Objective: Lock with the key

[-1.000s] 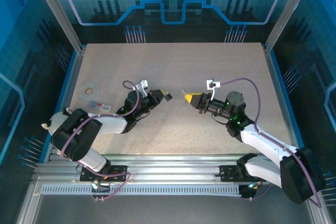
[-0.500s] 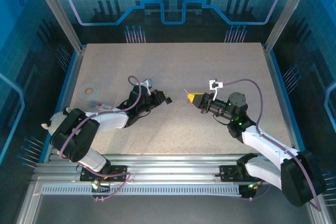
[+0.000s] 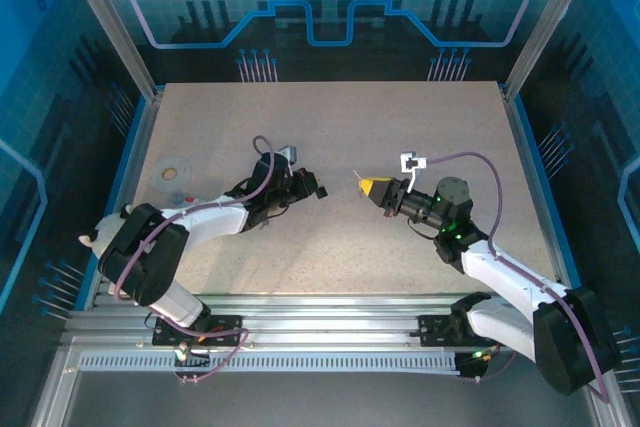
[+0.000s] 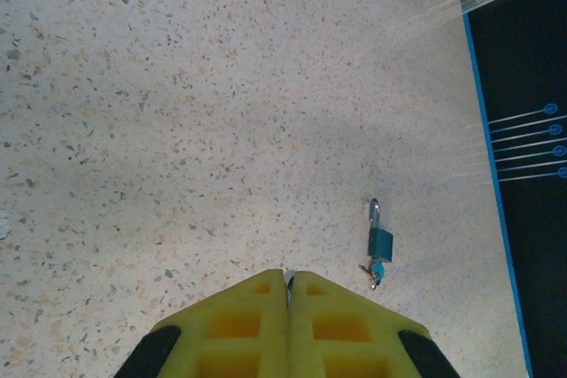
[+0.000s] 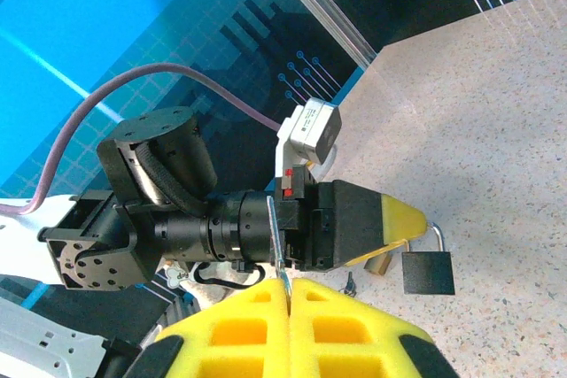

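My left gripper is holding the dark padlock (image 5: pixel 429 273) by its shackle over a clear stretch of table (image 3: pixel 329 202), so it should keep lowering it until it rests there, then let go.
In the right wrist view a dark padlock (image 5: pixel 428 272) hangs by its silver shackle from the yellow tips of my left gripper (image 5: pixel 409 219), which is shut on the shackle. My right gripper (image 5: pixel 289 282) is shut on a thin silver key (image 5: pixel 275 236) that sticks out of its tips. From above, the left gripper (image 3: pixel 318 190) and right gripper (image 3: pixel 368 185) face each other at mid-table with a small gap, the key (image 3: pixel 355 176) pointing left. In the left wrist view the left gripper (image 4: pixel 288 276) is closed with a sliver of metal between its fingers.
A small teal padlock with keys (image 4: pixel 379 245) lies on the speckled table (image 3: pixel 330 117) ahead of the left gripper, near the blue right edge. A grey disc (image 3: pixel 172 170) sits at the table's left side. Frame posts and glass walls surround the table.
The left wrist has rolled and its forearm has reached further right, keeping the padlock. The right gripper has shifted slightly right with the key. Both stay shut.
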Motion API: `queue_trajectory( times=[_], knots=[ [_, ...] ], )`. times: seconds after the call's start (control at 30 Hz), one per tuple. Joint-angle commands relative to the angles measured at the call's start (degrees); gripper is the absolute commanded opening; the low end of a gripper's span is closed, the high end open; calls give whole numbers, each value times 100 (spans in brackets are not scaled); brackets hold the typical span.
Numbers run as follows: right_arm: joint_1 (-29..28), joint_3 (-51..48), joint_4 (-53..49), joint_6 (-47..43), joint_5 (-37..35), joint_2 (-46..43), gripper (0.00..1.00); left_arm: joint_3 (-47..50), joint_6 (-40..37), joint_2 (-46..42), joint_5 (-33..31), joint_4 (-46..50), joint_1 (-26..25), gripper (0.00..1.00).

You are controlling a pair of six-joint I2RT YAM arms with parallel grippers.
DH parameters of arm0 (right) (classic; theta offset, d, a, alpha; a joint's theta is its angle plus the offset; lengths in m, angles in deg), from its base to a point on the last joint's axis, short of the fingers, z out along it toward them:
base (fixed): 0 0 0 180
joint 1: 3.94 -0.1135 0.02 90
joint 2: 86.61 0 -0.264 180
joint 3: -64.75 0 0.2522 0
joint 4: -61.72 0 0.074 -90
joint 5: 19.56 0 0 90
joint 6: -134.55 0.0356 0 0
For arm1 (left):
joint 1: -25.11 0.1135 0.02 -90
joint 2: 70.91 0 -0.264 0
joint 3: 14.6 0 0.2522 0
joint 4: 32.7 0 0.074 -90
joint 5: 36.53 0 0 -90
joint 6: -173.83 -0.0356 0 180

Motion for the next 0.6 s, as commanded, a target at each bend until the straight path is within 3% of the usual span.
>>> queue_trajectory(
  times=[0.0, 0.57],
  knots=[
    [97, -72, 183, 20, -10, -23, 0, -308, -294, 146, 99, 350, 1, 0],
    [97, 7, 157, 144, 61, 105, 0, -1038, -427, 1008, 59, 795, 82, 0]
  ],
)
